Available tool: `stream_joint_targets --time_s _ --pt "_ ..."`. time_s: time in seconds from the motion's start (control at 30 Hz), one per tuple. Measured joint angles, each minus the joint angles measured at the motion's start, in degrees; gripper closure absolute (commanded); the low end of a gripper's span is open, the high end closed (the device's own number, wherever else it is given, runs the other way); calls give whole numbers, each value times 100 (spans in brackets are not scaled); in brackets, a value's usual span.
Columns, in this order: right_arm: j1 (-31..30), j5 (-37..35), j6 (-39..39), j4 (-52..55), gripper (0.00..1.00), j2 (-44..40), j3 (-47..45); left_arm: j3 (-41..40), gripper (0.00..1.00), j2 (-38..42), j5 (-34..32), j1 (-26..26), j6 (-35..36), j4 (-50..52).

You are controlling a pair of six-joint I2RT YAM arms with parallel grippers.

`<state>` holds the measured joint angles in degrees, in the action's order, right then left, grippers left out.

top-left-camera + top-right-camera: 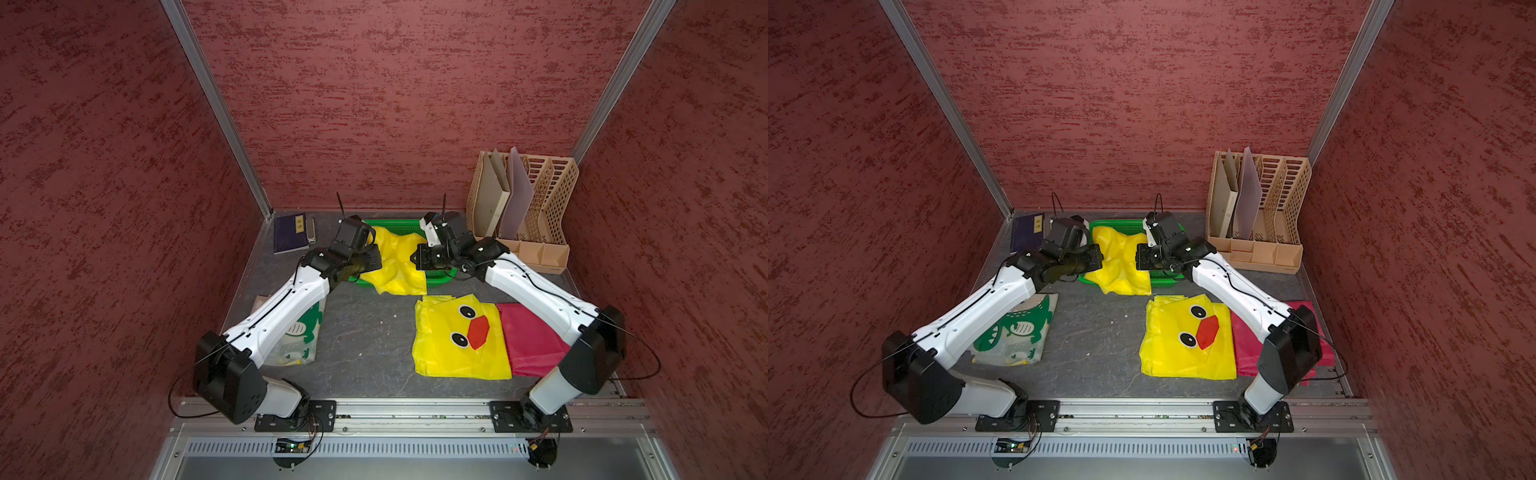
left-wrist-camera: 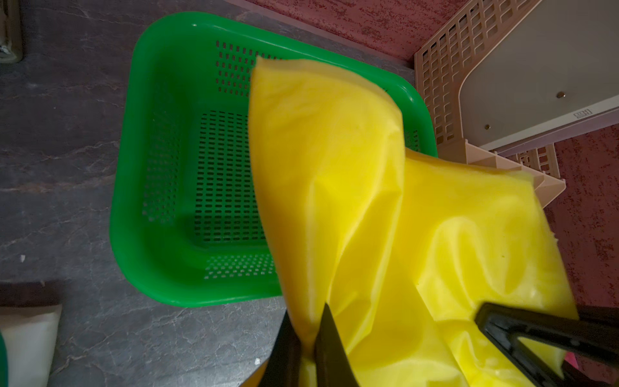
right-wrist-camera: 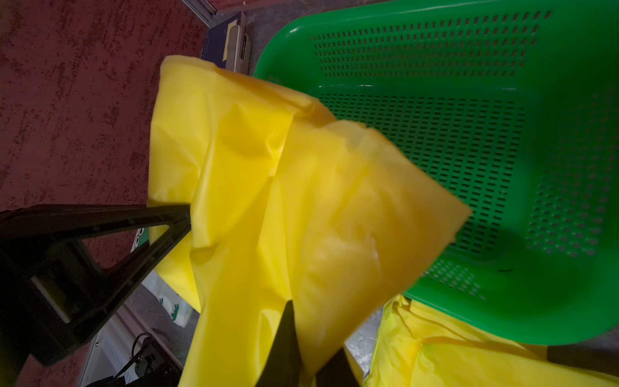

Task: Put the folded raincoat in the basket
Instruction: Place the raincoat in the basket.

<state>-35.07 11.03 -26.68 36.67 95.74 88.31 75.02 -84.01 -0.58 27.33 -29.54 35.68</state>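
The raincoat [image 1: 397, 262] dangles by two corners over the empty basket, so my right gripper should keep carrying it forward until its lower edge clears the basket's near rim [image 1: 441, 280].
The folded raincoat [image 1: 395, 262] [image 1: 1121, 262] is plain yellow and hangs between my two grippers over the bright green basket [image 1: 395, 225] [image 1: 1121, 227]. Its lower edge droops past the basket's near rim in both top views. My left gripper [image 1: 371, 258] [image 2: 306, 321] is shut on one pinched corner of the raincoat [image 2: 335, 167]. My right gripper [image 1: 419, 257] [image 3: 315, 328] is shut on the other corner of the raincoat [image 3: 301, 201]. The perforated base of the basket [image 2: 167, 167] [image 3: 502, 318] shows bare beside the cloth in both wrist views.
A yellow duck-face raincoat [image 1: 457, 336] and a red one [image 1: 528, 336] lie on the table near the right arm. A clear one with a green dinosaur [image 1: 1017, 328] lies under the left arm. A beige file organizer [image 1: 523, 208] stands back right, a dark notebook [image 1: 289, 232] back left.
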Motion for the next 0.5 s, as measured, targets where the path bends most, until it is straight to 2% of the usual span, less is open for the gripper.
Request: stream_joint_targets --time_s 0.27,0.5 --pt "621 479 494 -15 100 1261 940 201 100 -898 507 -619 109 -581" --pt "892 699 861 125 100 2216 1556 520 100 -1696 979 -811 111 -807"
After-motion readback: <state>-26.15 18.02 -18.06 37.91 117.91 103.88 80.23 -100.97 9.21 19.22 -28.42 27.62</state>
